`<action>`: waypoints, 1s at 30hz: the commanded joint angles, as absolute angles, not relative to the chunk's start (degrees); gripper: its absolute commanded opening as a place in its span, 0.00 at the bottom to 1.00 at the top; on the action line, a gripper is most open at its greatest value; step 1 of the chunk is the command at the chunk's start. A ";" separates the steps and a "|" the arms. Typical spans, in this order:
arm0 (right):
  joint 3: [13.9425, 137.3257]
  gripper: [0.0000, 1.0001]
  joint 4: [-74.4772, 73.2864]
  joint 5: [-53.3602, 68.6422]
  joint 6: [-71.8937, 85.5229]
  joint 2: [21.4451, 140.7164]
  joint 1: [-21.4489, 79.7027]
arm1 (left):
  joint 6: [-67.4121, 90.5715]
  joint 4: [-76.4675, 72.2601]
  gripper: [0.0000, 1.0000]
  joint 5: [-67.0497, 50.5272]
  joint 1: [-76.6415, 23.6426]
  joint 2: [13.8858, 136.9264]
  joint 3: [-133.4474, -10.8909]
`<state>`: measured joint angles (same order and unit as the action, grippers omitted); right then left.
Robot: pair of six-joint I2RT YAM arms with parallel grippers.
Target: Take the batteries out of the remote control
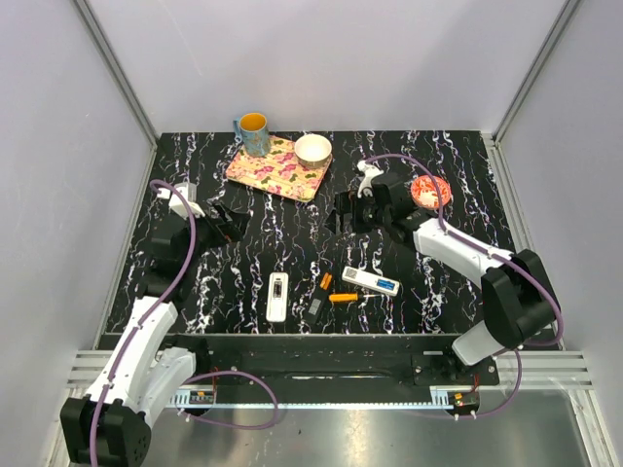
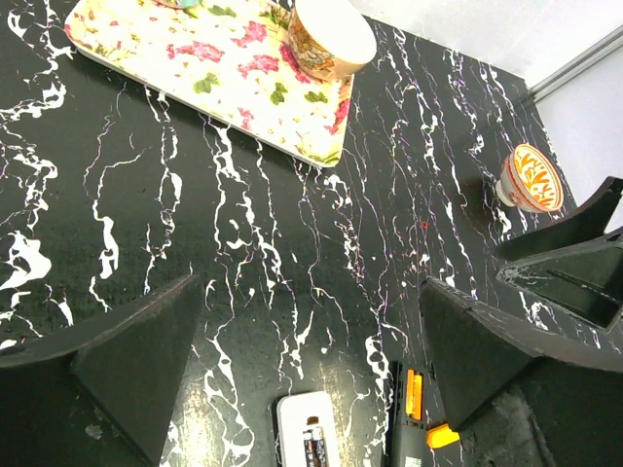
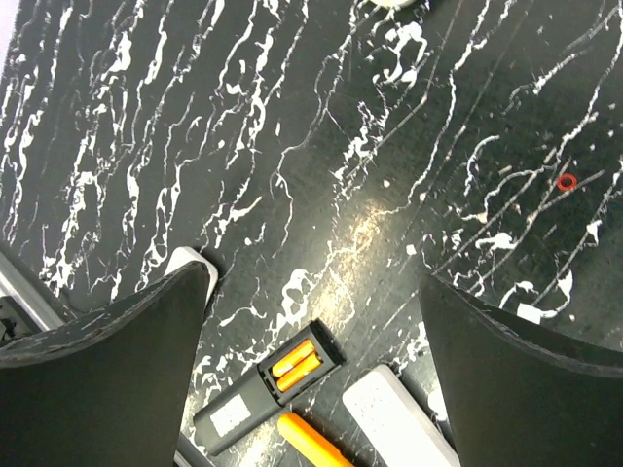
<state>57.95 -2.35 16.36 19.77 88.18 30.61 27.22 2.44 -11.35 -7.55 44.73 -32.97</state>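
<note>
My right gripper is open and moving toward the orange piece [image 1: 343, 298], which lies loose and clear of the black remote [image 1: 316, 305]. It should move next until its fingers close around the piece.
A black remote [image 1: 317, 298] lies back-up with its compartment open and two orange batteries [image 1: 325, 281] in it; they also show in the right wrist view [image 3: 295, 365] and the left wrist view [image 2: 415, 394]. A white remote [image 1: 277, 297] holds dark cells [image 2: 313, 443]. Another white remote [image 1: 371, 282] holds blue batteries [image 1: 386, 286]. A loose orange piece [image 1: 343, 298] lies beside the black remote. My left gripper [image 1: 234, 222] is open and empty, above the table left of the remotes. My right gripper [image 1: 343, 212] is open and empty, above and behind them.
A floral tray [image 1: 277, 167] at the back holds a blue mug [image 1: 253, 133] and a white bowl [image 1: 313, 149]. A small orange-patterned bowl [image 1: 430, 190] stands at the back right. Black rail along the near edge [image 1: 311, 355].
</note>
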 commanded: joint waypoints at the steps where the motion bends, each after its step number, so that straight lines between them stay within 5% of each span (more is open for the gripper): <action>1: 58.80 1.00 -7.02 13.18 18.28 83.94 31.38 | 26.19 -0.79 0.99 -11.95 -7.82 44.12 -32.08; 11: 54.76 0.99 -19.59 6.87 12.31 77.70 36.90 | 26.01 -0.62 0.99 -13.89 -13.62 47.72 -31.82; 22: 54.14 0.80 -30.76 -1.58 13.89 81.29 51.93 | 30.05 -2.90 0.99 -16.61 -14.33 50.18 -31.12; 30: 52.73 0.77 -27.86 -3.07 12.04 85.34 55.20 | 31.46 -4.65 0.99 -20.03 -14.33 50.80 -29.97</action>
